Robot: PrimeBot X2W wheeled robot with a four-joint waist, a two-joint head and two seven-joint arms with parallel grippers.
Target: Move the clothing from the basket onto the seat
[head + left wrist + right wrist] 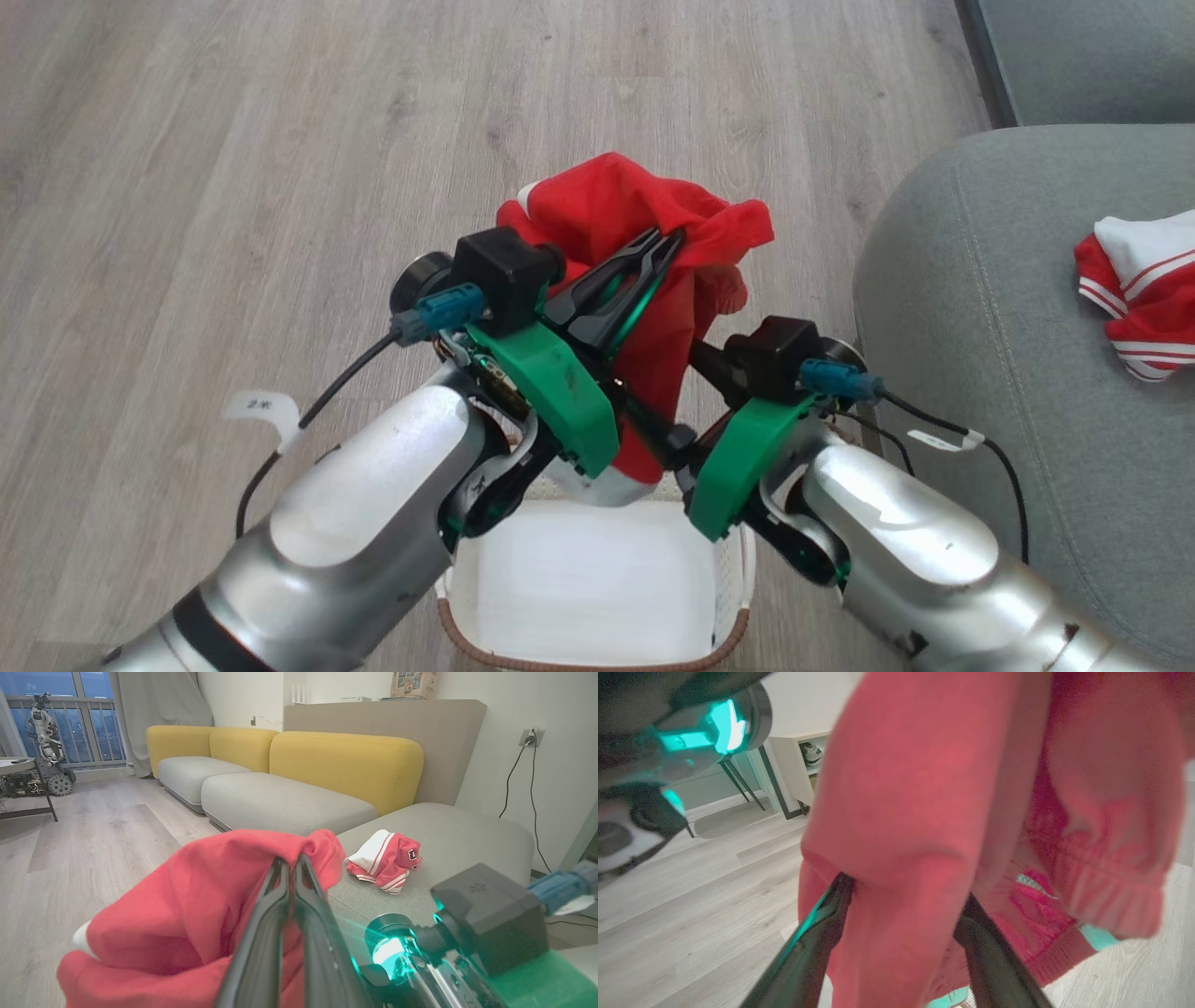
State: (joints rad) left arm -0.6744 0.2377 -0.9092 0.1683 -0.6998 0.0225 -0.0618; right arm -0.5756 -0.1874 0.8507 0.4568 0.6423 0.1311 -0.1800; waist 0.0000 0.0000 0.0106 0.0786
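Much of the red shorts [627,200] is bunched up above the hanging fold [653,386], so the shorts will fall over my right gripper's fingers when I carry them.
The red garment hangs bunched above the basket [738,579], and my left gripper [665,245] is shut on its upper fold. In the left wrist view the two fingers [290,861] meet on the red cloth [187,905]. My right gripper [906,891] is open just below. A hanging fold of the garment [924,788] drops between its spread fingers. The red and white jersey [1144,289] lies crumpled on the grey-green seat [980,308] to the right. The left wrist view also has the jersey [385,858] on the seat [448,835].
A flat white sheet [597,579] lines the basket's bottom. Wood floor [233,187] spreads to the left and ahead. A yellow-backed sofa [345,760] runs beyond the seat. Another robot [46,742] stands by the window, and cables hang from a wall socket [530,737].
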